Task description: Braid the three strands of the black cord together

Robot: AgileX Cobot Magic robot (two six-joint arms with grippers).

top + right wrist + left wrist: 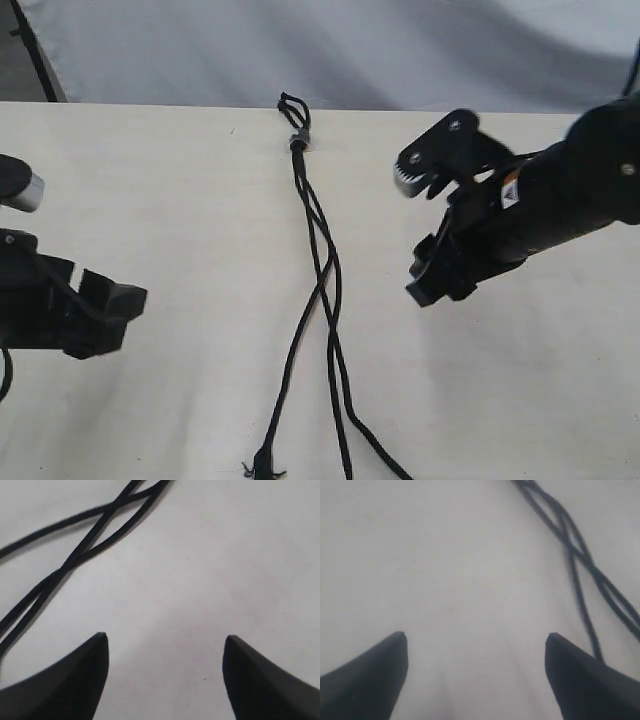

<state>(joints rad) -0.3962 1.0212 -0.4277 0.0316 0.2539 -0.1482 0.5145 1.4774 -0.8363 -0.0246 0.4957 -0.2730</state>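
Observation:
My gripper will leave the black cord's far end (293, 108) in place when it pulls a strand across, because the strands come together in the small grey band (300, 140).
The black cord (322, 262) lies lengthwise down the middle of the pale table, its short loops (292, 103) and small grey band (298, 141) at the far end. Its three strands cross loosely about halfway down. One ends in a frayed tip (262, 465); the other two run off the near edge of the view. My left gripper (125, 315) hovers open to the left of the cord, empty (475, 637), with the crossed strands (580, 550) off to one side. My right gripper (416, 222) stands open to the right of the cord, nothing between its fingers (165, 637); the strands (85, 545) lie beyond them.
The table (150, 200) is pale wood, and its far edge runs just behind the cord's loops. A white cloth backdrop (350, 50) hangs beyond it. A dark pole (38, 55) leans at the back left.

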